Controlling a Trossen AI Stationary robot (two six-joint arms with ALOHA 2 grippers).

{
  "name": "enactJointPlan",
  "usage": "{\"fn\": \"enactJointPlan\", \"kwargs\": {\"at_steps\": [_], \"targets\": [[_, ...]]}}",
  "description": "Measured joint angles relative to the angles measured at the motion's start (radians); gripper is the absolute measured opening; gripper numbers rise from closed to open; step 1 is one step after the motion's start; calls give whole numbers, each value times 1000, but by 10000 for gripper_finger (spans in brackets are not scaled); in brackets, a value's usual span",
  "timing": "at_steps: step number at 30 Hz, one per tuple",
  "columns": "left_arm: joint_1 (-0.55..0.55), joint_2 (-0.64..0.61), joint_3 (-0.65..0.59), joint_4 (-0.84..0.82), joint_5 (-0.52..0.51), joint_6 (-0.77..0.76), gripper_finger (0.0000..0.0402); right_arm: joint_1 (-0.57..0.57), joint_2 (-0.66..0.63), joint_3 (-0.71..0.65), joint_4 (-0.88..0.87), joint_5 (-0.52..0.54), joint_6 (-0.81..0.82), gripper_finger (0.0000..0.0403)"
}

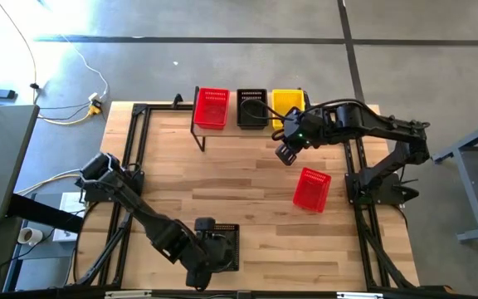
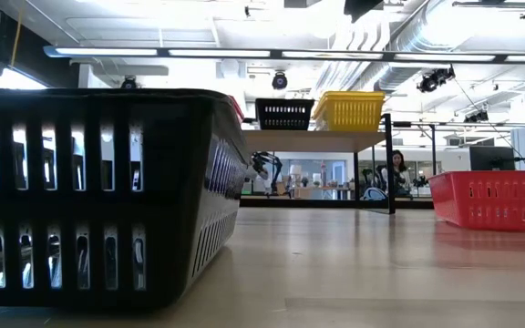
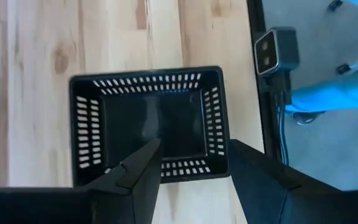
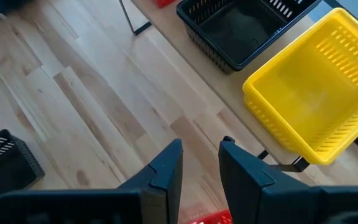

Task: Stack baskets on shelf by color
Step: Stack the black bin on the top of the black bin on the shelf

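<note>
The black basket [image 3: 151, 124] is wider than my left gripper's open fingers, so the basket's unheld side will tip down when I lift the basket by one side.
On the shelf [image 2: 317, 139] at the table's far side stand a red basket [image 1: 212, 108], a black basket [image 1: 251, 108] and a yellow basket [image 1: 287, 103] in a row. Another red basket [image 1: 312, 189] lies on the table at the right. A second black basket [image 3: 148, 124] rests on its bottom near the table's front edge. My left gripper [image 3: 194, 154] hovers open above it, one finger over its inside and one beyond its wall. My right gripper [image 4: 201, 152] hangs open above the table in front of the shelf, with nothing between its fingers.
The shelf's thin black legs [image 1: 199, 137] stand on the tabletop. Bare wood lies between the shelf and the near black basket. A small camera [image 3: 276, 51] sits at the table's front edge, close to that basket. Black frame rails [image 1: 131, 158] run along the table's sides.
</note>
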Motion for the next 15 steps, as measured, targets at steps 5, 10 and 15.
{"fn": "enactJointPlan", "kwargs": {"at_steps": [5,10,15], "targets": [[2,37,0,-16,-1,-171,172,0,0,0,0,-23,9,91],[6,65,0,-114,-15,-450,172,14,0,0,-22,-24,9,91],[6,90,0,-241,-15,-719,172,41,0,0,-45,-23,17,91]]}}
